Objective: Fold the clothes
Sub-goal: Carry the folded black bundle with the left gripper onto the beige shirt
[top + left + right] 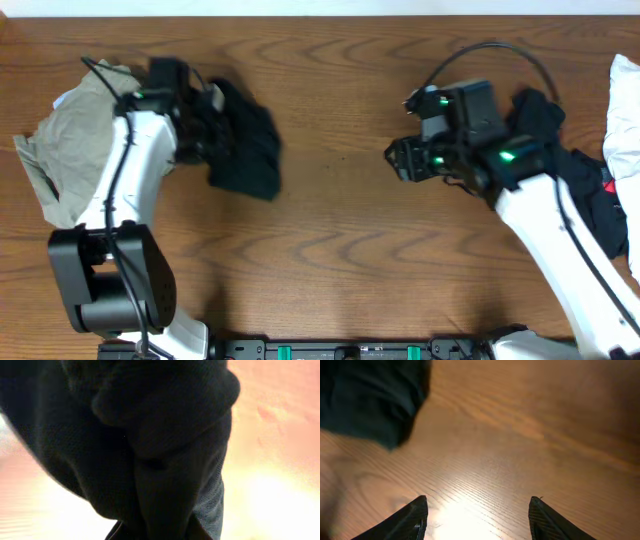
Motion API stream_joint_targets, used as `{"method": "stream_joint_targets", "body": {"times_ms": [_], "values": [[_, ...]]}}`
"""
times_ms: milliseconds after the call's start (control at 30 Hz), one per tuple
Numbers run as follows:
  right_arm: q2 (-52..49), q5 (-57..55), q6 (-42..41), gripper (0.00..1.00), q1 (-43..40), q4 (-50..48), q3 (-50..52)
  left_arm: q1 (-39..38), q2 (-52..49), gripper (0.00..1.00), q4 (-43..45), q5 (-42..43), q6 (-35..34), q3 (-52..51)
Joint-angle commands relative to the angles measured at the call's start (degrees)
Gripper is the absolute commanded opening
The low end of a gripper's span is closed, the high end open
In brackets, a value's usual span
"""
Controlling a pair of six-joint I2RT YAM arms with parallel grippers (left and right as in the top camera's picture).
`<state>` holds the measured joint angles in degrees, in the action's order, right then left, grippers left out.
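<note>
My left gripper keeps the black garment (250,150) folded next to the khaki-grey garment (76,138), so I go on carrying it over until it lies on top.
A folded black garment (245,145) is held up over the wood table (340,240), left of centre. My left gripper (205,130) is at its left edge. In the left wrist view black fabric (150,445) fills the middle of the frame and the fingertips show at the bottom, shut on it. A khaki-grey garment (70,140) lies crumpled at the far left, under the left arm. My right gripper (400,160) (477,510) is open and empty over bare wood right of centre. The black garment's edge shows at the top left of the right wrist view (370,400).
A heap of black clothes (590,195) with a small red patch lies at the right edge, under the right arm. A white cloth (625,110) lies beside it at the far right. Bare wood lies between the two arms.
</note>
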<state>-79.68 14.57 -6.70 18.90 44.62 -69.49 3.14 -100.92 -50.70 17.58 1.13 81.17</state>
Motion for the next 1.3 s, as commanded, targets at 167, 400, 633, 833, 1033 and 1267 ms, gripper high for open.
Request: {"method": "stream_joint_targets", "body": {"times_ms": [167,400,633,833,1033,1267], "values": [[4.33,-1.25,1.66,0.63,-1.01,5.95,0.04,8.28,1.60,0.07,5.53,-9.53,3.76,9.51],[4.31,-1.25,2.29,0.63,-0.98,8.04,0.04,19.32,0.57,0.07,7.61,-9.51,2.34,9.42],[4.31,-1.25,2.29,0.63,-1.01,8.94,0.04,28.94,-4.44,0.11,8.35,-5.81,-2.34,9.18],[4.31,-1.25,2.27,0.63,-1.01,9.05,0.04,32.89,-9.70,0.17,7.23,0.20,-3.65,9.16],[4.31,-1.33,2.32,0.64,-1.09,8.98,0.04,35.08,-10.62,0.72,5.31,0.11,-5.53,9.07],[4.31,-2.78,2.32,0.65,-1.11,9.27,0.04,40.44,-9.25,0.84,2.43,-0.20,-21.11,9.09]]}}
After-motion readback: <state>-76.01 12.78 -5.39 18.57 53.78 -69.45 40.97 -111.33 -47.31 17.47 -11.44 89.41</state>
